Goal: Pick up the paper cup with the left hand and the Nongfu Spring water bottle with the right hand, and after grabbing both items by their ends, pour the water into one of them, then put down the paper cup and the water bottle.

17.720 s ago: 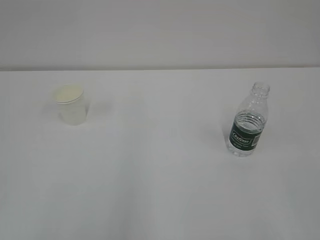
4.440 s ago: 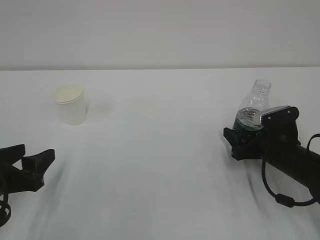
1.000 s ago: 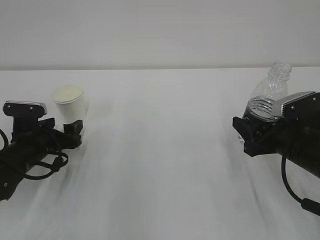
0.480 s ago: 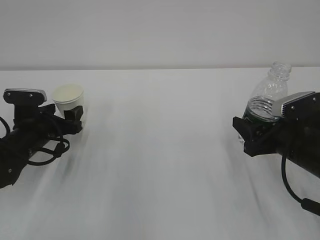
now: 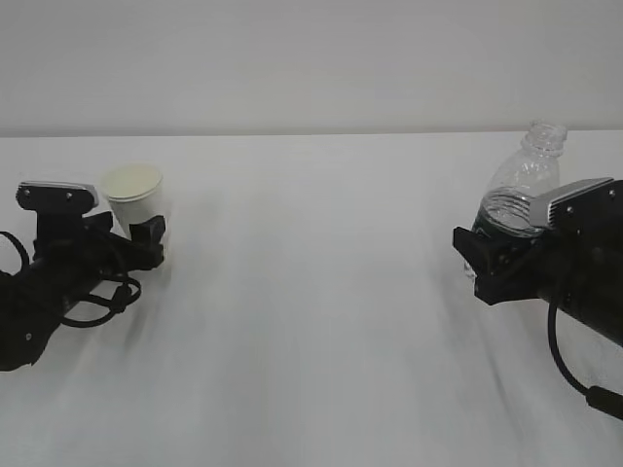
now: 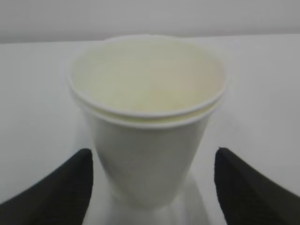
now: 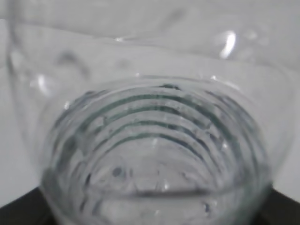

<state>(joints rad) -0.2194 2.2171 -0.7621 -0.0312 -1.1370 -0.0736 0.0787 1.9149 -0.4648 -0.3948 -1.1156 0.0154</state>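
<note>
A water line (image 5: 511, 194) can be seen below the water bottle's uncapped opening. A thin stream should flow into the paper cup when I tip the water bottle (image 5: 526, 175).
The paper cup (image 5: 133, 190) stands upright on the white table (image 5: 311, 311) at the left, white with a cream inside. My left gripper (image 5: 131, 233) is open around its lower half. In the left wrist view the cup (image 6: 147, 136) sits between the black fingers (image 6: 51, 190), with a gap on each side of my left gripper (image 6: 153, 159). At the right, my right gripper (image 5: 492, 245) is shut on the green-labelled lower part of the C'estbon water bottle (image 5: 526, 180), held off the table, uncapped and leaning right. The ribbed bottle (image 7: 154, 140) fills the right wrist view above my right gripper (image 7: 150, 213). The water is hard to make out.
Loose black cables (image 5: 107, 297) hang from the left arm and another cable (image 5: 560, 360) loops under the right arm. A pale wall (image 5: 311, 58) closes the table's far edge. Bare tabletop lies between the two arms.
The left gripper rose beside the cup, then dropped a little and pushed further forward around it. The cup has stayed in place. The right arm came down, closed on the bottle and lifted it off the table.
</note>
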